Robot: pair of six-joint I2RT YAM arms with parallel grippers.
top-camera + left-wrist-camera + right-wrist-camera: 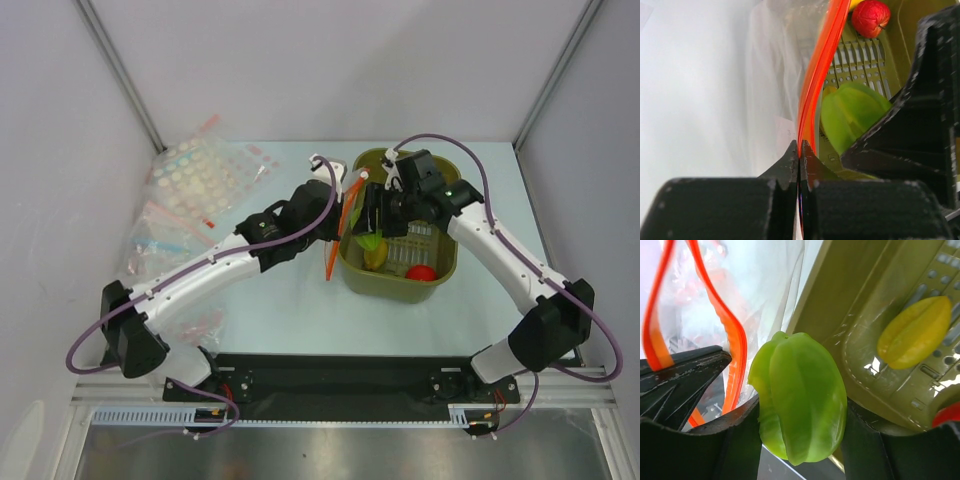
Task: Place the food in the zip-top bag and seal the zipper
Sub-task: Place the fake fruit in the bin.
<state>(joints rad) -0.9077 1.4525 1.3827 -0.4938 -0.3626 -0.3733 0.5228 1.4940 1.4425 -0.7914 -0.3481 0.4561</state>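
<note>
I should first set the green piece in the basket (400,252) with my right gripper and spread the bag's opening, because the zipper's sides (823,70) are close together beside the green piece.
My left gripper (800,156) is shut on the orange-red zipper (818,75) of the clear zip-top bag (775,75) and holds it up beside the basket's left wall; the mouth gapes open in the right wrist view (735,340). My right gripper (800,440) is shut on the small green piece (800,395), held over the basket's left rim, right next to the bag's mouth. The green piece also shows in the left wrist view (852,115). A yellow fruit (915,332) and a red round fruit (870,17) lie in the basket. In the top view the grippers (333,225) (376,215) meet at the zipper (345,225).
The olive-green plastic basket (440,262) stands at the table's middle right, with the yellow fruit (375,257) and the red fruit (421,272) inside. Several other clear bags with dots and coloured strips (200,180) lie at the back left.
</note>
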